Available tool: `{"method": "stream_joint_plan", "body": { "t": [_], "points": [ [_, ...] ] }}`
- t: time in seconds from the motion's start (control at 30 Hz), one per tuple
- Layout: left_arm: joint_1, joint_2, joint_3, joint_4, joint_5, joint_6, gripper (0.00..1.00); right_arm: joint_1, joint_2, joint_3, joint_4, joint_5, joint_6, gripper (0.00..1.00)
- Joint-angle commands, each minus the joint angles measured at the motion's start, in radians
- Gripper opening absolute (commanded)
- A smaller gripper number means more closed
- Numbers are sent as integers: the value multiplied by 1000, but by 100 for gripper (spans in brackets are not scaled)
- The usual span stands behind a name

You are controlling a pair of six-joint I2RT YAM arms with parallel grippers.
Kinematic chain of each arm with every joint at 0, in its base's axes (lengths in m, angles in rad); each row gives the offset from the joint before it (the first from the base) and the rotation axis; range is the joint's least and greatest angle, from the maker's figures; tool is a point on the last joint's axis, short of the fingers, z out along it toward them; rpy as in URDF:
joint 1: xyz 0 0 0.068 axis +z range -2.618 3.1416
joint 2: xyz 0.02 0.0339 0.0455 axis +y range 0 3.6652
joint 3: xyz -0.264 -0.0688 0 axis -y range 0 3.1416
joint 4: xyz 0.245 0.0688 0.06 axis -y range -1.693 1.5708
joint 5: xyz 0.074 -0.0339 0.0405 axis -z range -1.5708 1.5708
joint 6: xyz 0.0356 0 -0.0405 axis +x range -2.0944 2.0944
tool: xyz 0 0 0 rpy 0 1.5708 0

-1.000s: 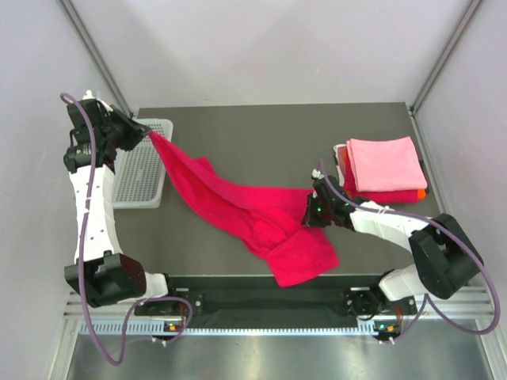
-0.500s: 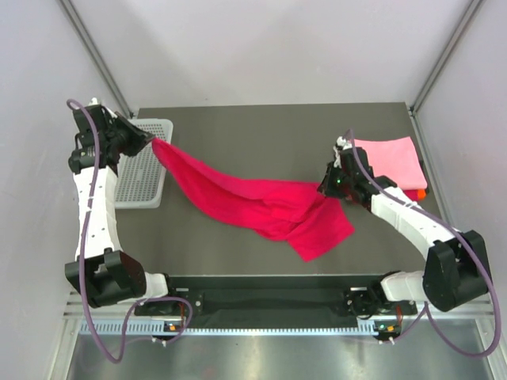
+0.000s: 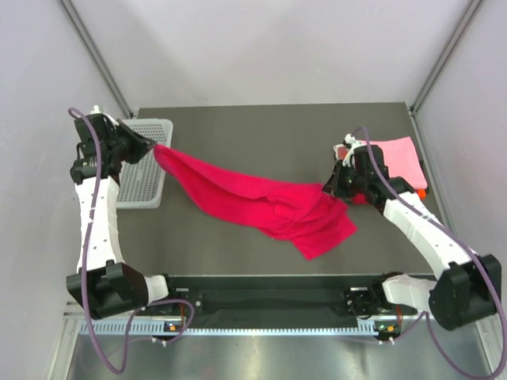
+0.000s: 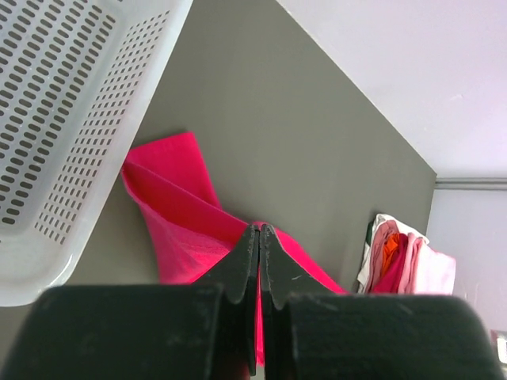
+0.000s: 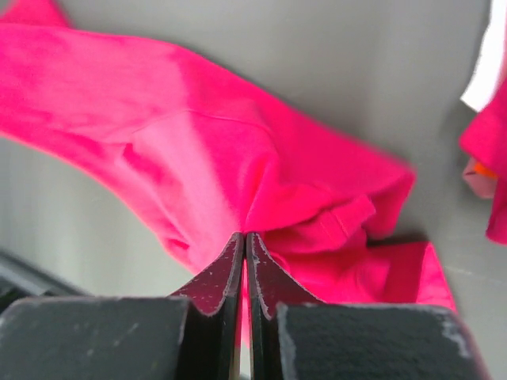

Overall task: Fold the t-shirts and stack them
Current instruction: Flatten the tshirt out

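Observation:
Next, I lower the t-shirt with my right gripper, open that gripper and reach with it for the loose end, because the t-shirt bunches at my right gripper and a loose end hangs past it.
A crimson-magenta t-shirt hangs stretched between my two grippers above the dark table. My left gripper is shut on its left end, beside the basket; the wrist view shows the cloth pinched between the shut fingers. My right gripper is shut on the shirt's right part, where the cloth bunches and sags. A stack of folded t-shirts, light pink on top with red and orange below, lies at the right; it also shows in the left wrist view.
A white perforated plastic basket stands at the table's left edge, right under my left gripper, and also shows in the left wrist view. The enclosure's white walls rise behind and on both sides. The right arm partly covers the stack.
My right gripper has lifted and moved to the back right with the shirt, pulling it out longer. My left gripper has shifted slightly, still holding its end.

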State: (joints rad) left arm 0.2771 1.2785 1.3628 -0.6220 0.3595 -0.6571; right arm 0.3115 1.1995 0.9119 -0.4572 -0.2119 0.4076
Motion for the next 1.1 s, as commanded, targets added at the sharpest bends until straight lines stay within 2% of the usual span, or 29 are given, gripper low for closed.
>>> {"method": "stream_joint_plan", "body": {
  "t": [0.0,0.23,0.33,0.43,0.6,0.83,0.87,0.9,1.0,1.07],
  "points": [
    [4,-77,-30,8,19,25,0,-14,-106,41,-32,-90,0,0],
    [5,-183,-186,27,21,56,0,-12,-320,-112,-107,-202,49,1],
    [5,-196,-223,38,32,60,0,-14,-403,-165,-130,-178,71,2],
    [4,-188,-219,44,16,71,0,-14,-419,-185,-136,-150,71,2],
    [4,-121,-133,33,-14,65,0,-14,-287,-116,-46,-129,59,0],
    [4,-25,-4,50,-31,19,0,-22,68,86,32,-98,42,0],
    [5,-18,-1,51,-31,17,0,-23,92,102,37,-98,40,6],
    [4,-12,-2,51,-31,19,0,-23,112,113,32,-109,37,31],
    [5,-27,-47,73,-33,33,0,-23,118,66,40,-123,23,48],
    [5,-41,-86,84,-53,40,0,-25,74,26,46,-107,14,50]
  ]
}}
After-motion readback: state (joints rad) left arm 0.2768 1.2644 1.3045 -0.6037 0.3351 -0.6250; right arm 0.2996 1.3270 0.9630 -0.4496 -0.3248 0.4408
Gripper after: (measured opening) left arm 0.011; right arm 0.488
